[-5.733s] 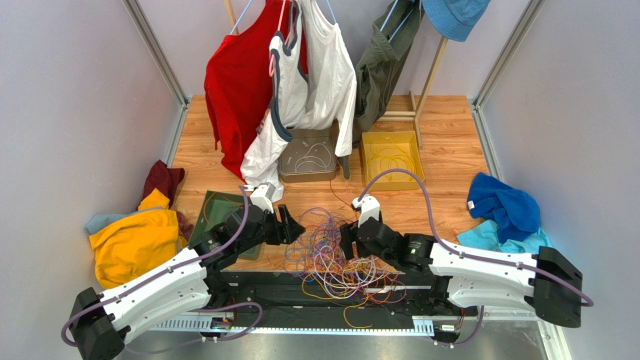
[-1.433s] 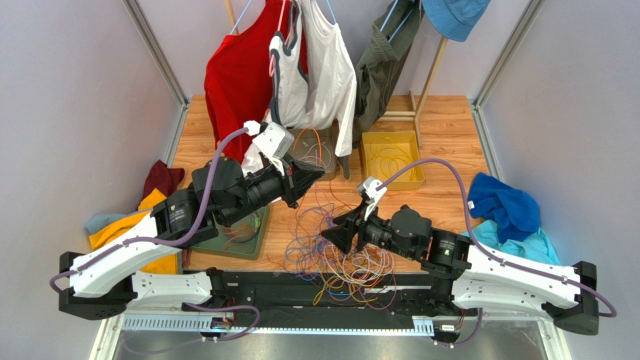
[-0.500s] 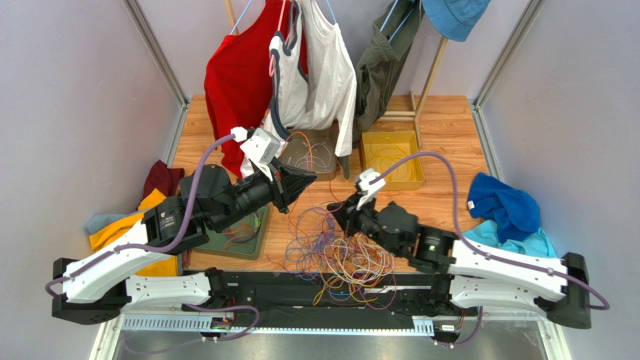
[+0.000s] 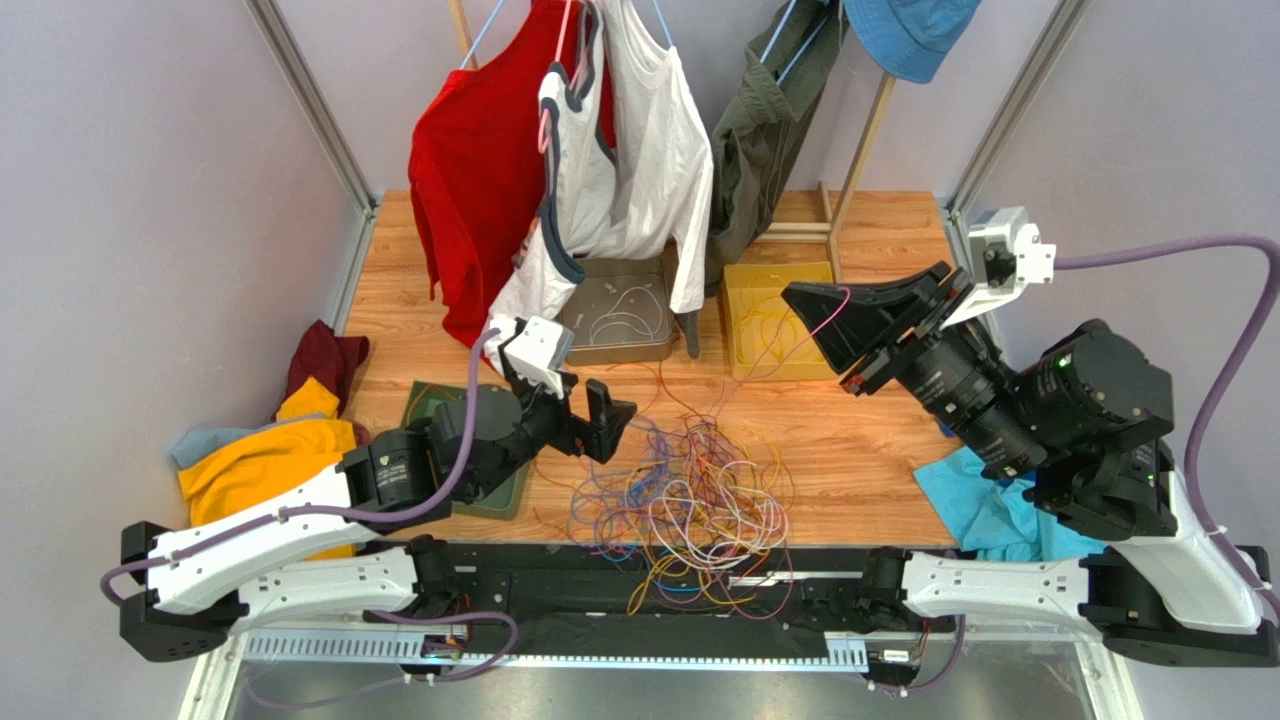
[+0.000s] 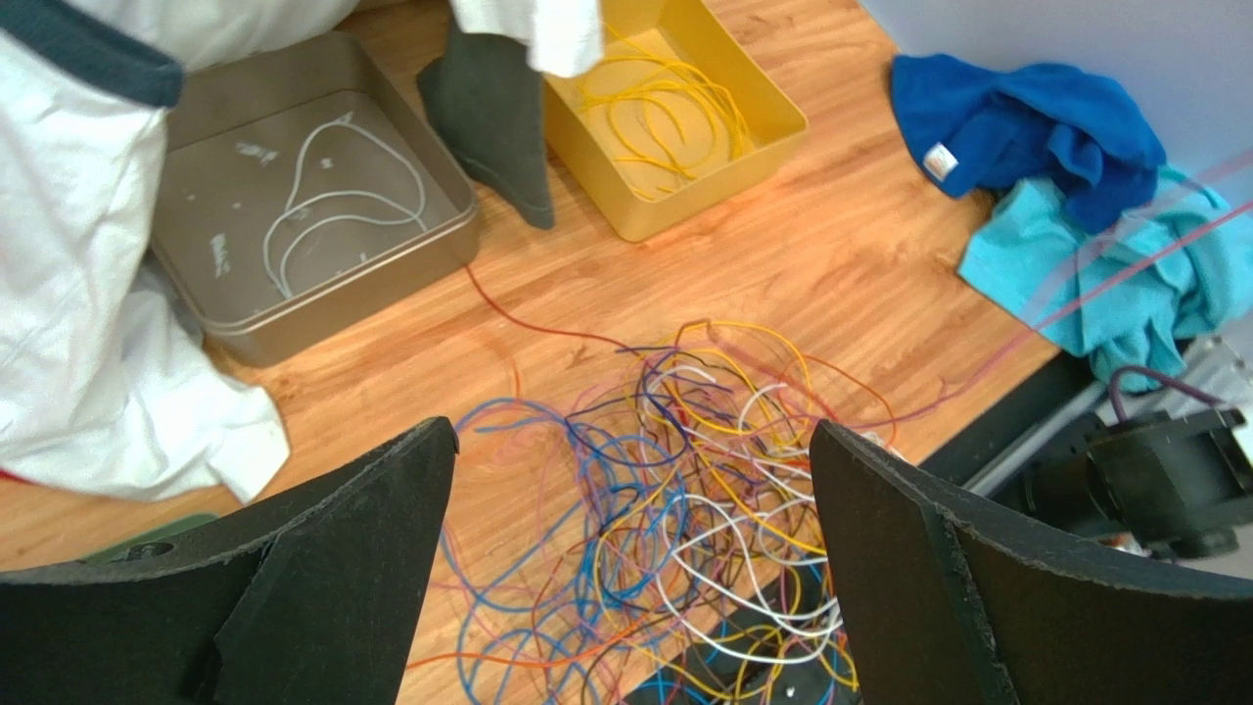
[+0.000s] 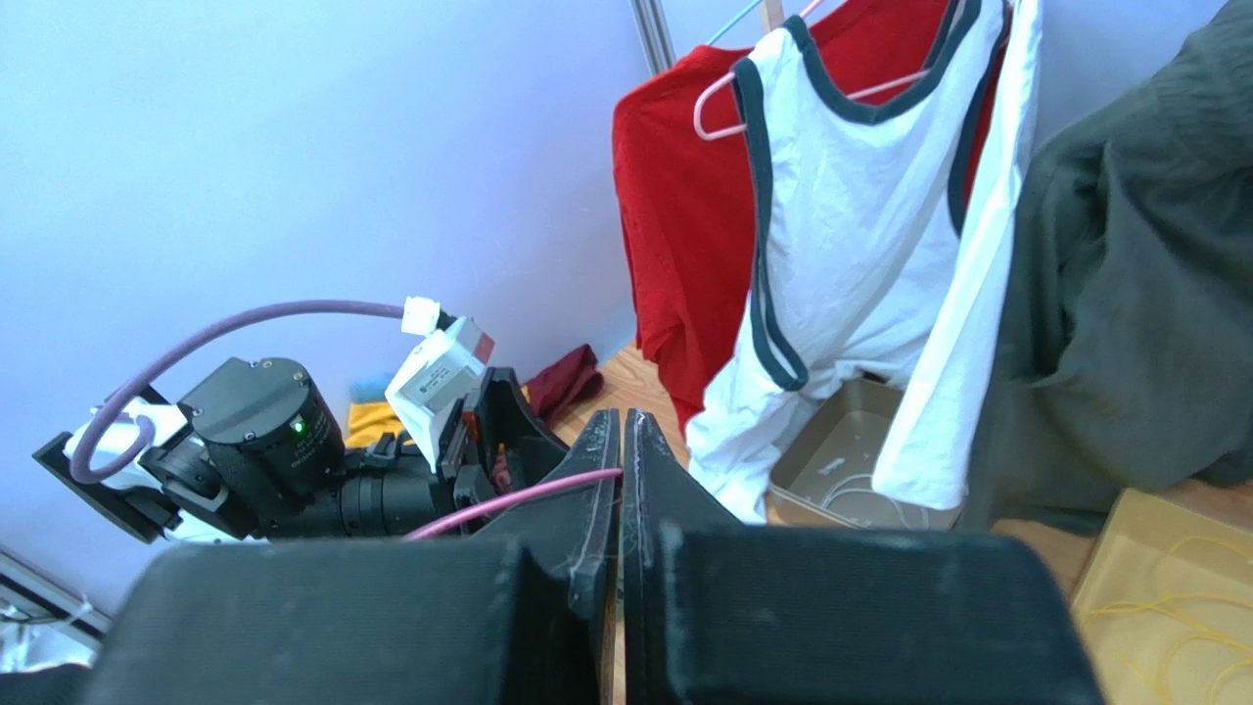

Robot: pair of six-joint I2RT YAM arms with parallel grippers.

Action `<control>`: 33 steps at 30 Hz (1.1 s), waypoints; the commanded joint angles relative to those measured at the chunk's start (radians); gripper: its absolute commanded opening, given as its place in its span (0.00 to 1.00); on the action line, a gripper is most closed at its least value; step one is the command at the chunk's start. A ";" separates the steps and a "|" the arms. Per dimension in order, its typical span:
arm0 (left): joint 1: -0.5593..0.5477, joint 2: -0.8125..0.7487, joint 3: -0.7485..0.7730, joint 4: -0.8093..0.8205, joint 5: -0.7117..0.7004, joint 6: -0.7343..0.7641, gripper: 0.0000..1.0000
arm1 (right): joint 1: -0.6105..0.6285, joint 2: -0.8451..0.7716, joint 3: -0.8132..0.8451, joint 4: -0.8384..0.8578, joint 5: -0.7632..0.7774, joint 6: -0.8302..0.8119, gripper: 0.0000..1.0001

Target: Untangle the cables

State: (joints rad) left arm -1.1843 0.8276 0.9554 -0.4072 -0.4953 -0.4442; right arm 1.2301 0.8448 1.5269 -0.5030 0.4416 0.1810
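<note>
My right gripper is holding the pink cable far away from the green tray, so next my left gripper grips the pink cable's raised end [image 4: 845, 300] and pulls it to the green tray.
The cables [image 4: 691, 488] lie in a loose snarl of orange, yellow, blue, purple and white wires on the wooden table, spilling over its near edge. My left gripper [image 4: 597, 420] hovers at the snarl's left edge, open and empty; in the left wrist view the cables [image 5: 691, 485] show between its spread fingers [image 5: 368, 529]. My right gripper [image 4: 800, 297] is raised high at the right, over the yellow tray. It is shut on a pink cable [image 6: 500, 500] that leaves its tips [image 6: 619, 423] and runs down toward the pile.
At the back stand a grey tray [image 4: 576, 348] holding a white wire and a yellow tray [image 4: 739, 357] holding yellow wires. A green tray [image 4: 428, 402] lies at the left. Shirts hang over the back [image 4: 601, 150]. Cloth heaps lie at the left [image 4: 271, 480] and right [image 4: 977, 503].
My left gripper rose and opened at the snarl's left edge. My right gripper shut on a pink cable and lifted it up and to the right.
</note>
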 commanded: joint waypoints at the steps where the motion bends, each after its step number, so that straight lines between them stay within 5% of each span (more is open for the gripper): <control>1: -0.001 -0.065 -0.081 0.077 -0.065 -0.056 0.99 | 0.002 0.066 0.155 -0.089 -0.023 -0.078 0.00; 8: -0.001 -0.175 -0.317 0.368 0.035 -0.038 0.99 | 0.003 0.165 0.377 -0.078 -0.118 -0.114 0.00; 13: -0.003 -0.208 -0.475 0.839 0.263 0.054 0.98 | 0.002 0.217 0.435 -0.095 -0.152 -0.089 0.00; 21: -0.001 0.043 -0.420 1.069 0.457 0.131 0.99 | 0.002 0.241 0.437 -0.103 -0.216 -0.018 0.00; 32: -0.003 0.269 -0.348 1.275 0.526 0.165 0.99 | 0.002 0.312 0.585 -0.187 -0.279 0.057 0.00; 33: -0.005 0.277 -0.343 1.274 0.520 0.170 0.90 | 0.002 0.309 0.582 -0.187 -0.279 0.058 0.00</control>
State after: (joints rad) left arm -1.1843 1.0786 0.5499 0.7479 -0.0166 -0.3233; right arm 1.2301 1.1637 2.0708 -0.6769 0.1963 0.2104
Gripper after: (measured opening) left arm 0.990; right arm 0.009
